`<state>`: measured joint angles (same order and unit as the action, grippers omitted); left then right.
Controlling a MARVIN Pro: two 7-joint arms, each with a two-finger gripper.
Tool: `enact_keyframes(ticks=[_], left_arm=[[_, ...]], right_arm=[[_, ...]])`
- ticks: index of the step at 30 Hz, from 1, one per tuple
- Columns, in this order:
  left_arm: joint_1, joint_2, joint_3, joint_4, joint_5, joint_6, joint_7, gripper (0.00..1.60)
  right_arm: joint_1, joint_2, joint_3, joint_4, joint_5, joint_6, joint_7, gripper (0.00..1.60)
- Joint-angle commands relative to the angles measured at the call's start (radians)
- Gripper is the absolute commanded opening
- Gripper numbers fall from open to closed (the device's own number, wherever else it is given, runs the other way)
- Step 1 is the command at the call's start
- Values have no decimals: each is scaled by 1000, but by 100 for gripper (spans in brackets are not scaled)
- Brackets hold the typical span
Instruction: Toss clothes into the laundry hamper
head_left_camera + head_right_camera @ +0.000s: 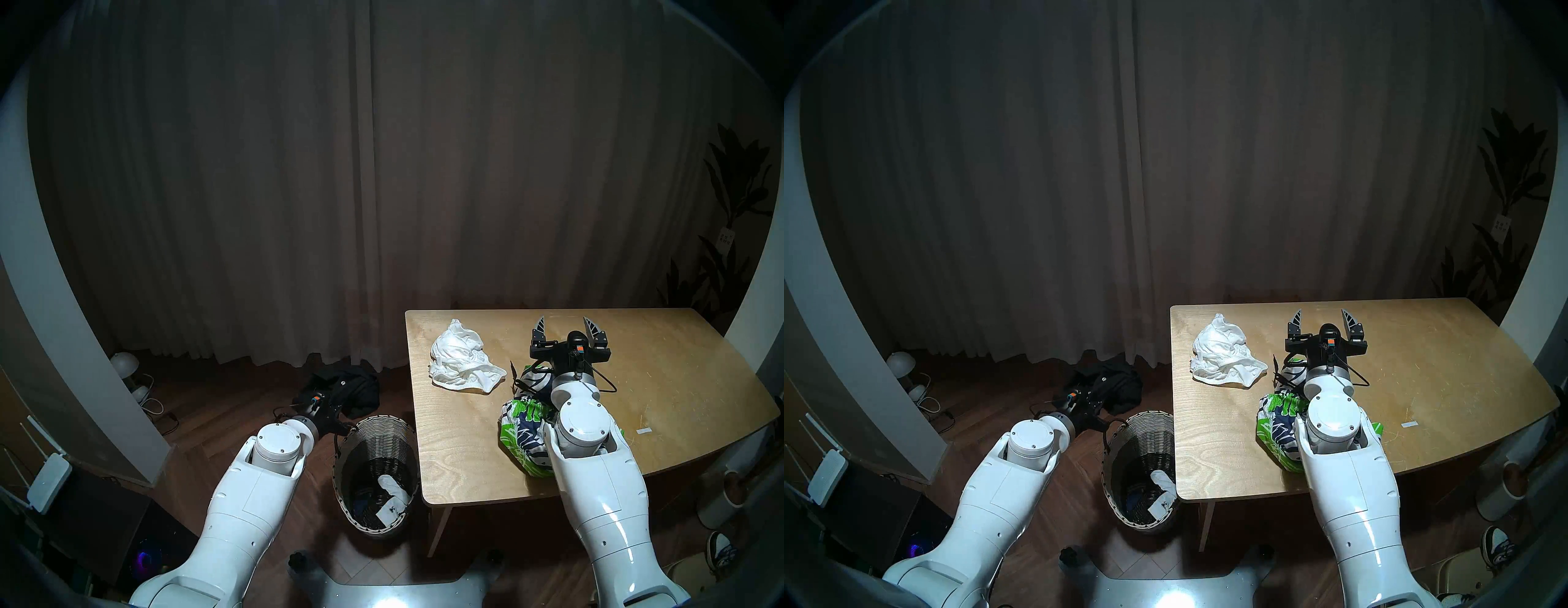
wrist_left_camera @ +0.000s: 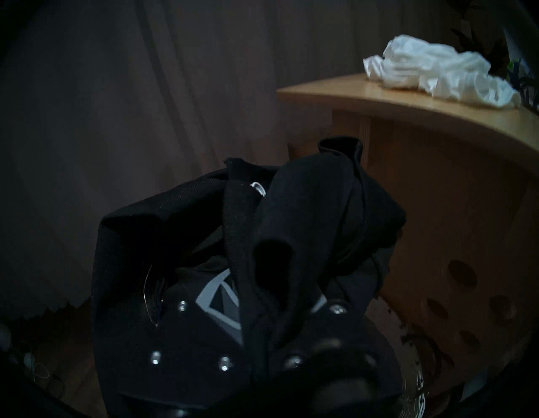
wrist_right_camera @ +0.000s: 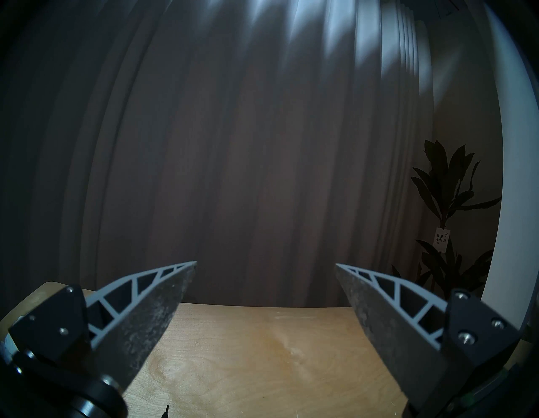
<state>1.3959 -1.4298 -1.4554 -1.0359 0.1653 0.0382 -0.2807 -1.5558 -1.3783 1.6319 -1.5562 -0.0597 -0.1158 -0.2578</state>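
The white garment [image 1: 465, 361] is in a compact heap with gathered folds [image 1: 457, 344], so it will stay bunched up in a round bundle when I carry it.
The round woven laundry hamper [image 1: 382, 446] [image 1: 1149, 441] stands on the floor by the table's left edge. My left gripper [image 1: 337, 403] [image 2: 262, 292] is just beyond its far-left rim, shut on the black garment [image 1: 354, 384] [image 1: 1119, 384] [image 2: 306, 219], which drapes over the fingers. A crumpled white garment [image 1: 462, 356] [image 1: 1225, 356] [image 2: 437, 70] lies on the wooden table [image 1: 679, 382] [image 3: 262, 350]. The leaf-print garment [image 1: 522, 429] [image 1: 1278, 424] lies partly under my right forearm. My right gripper [image 1: 566, 325] [image 1: 1323, 317] [image 3: 265, 268] hovers open over bare tabletop, holding nothing.
White and dark items [image 1: 394, 496] lie in the hamper's bottom. A mushroom lamp [image 1: 124, 363] and cables sit on the floor at the left by a curtain. A white cylindrical bin [image 1: 721, 501] and a shoe [image 1: 721, 552] are on the right.
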Motion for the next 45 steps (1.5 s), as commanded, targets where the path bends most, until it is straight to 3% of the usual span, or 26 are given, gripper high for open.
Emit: enact_keyframes(ticks=[1,5,6,7,10,12,13,20,21,22,23,31,32,33,34,35,36,39,41,45], left_arm=[[-103,-57,-7,106,1,-19,37,0],[-161,-80,1,192,-1,-8,40,0],[-130,-85,-5,165,1,-10,49,0],[-164,-88,3,208,5,-4,47,0],[-163,-100,6,209,13,-5,54,0],[-204,-106,14,255,18,2,54,0],[-182,-110,11,234,20,-2,59,0],[-261,-140,32,357,32,1,62,0],[-244,-142,30,343,33,-3,66,0],[-292,-145,37,400,34,3,61,0],[-252,-146,30,360,35,-8,68,0],[-326,-153,38,460,42,-12,62,0],[-339,-155,40,478,43,-13,60,66],[-353,-156,43,498,45,-13,58,83],[-340,-157,41,488,47,-20,61,147],[-372,-159,46,533,47,-19,57,160],[-348,-160,41,510,46,-25,60,160],[-380,-163,41,563,44,-35,55,160],[-401,-164,42,597,44,-44,51,146],[-424,-166,40,639,43,-65,48,149]], right_arm=[[10,3,1,-18,0,-7,0,160],[10,6,-1,-17,2,-7,-3,160],[10,6,-2,-17,2,-7,-3,160],[11,7,-2,-17,3,-7,-4,160],[11,8,-4,-16,4,-7,-6,160],[11,9,-5,-15,5,-6,-7,160],[11,10,-6,-15,6,-6,-8,160],[12,14,-10,-14,9,-7,-12,160],[12,14,-10,-14,9,-7,-12,160],[12,15,-11,-14,10,-7,-13,160],[12,16,-11,-14,10,-7,-14,160],[12,20,-16,-13,14,-7,-19,160],[11,21,-16,-13,15,-7,-19,160],[11,21,-16,-14,15,-7,-20,160],[11,22,-17,-14,16,-7,-20,160],[11,22,-18,-14,16,-7,-21,160],[11,23,-18,-14,17,-8,-21,160],[11,25,-20,-14,18,-8,-23,160],[11,26,-21,-15,19,-8,-24,160],[11,28,-23,-15,21,-8,-26,160]])
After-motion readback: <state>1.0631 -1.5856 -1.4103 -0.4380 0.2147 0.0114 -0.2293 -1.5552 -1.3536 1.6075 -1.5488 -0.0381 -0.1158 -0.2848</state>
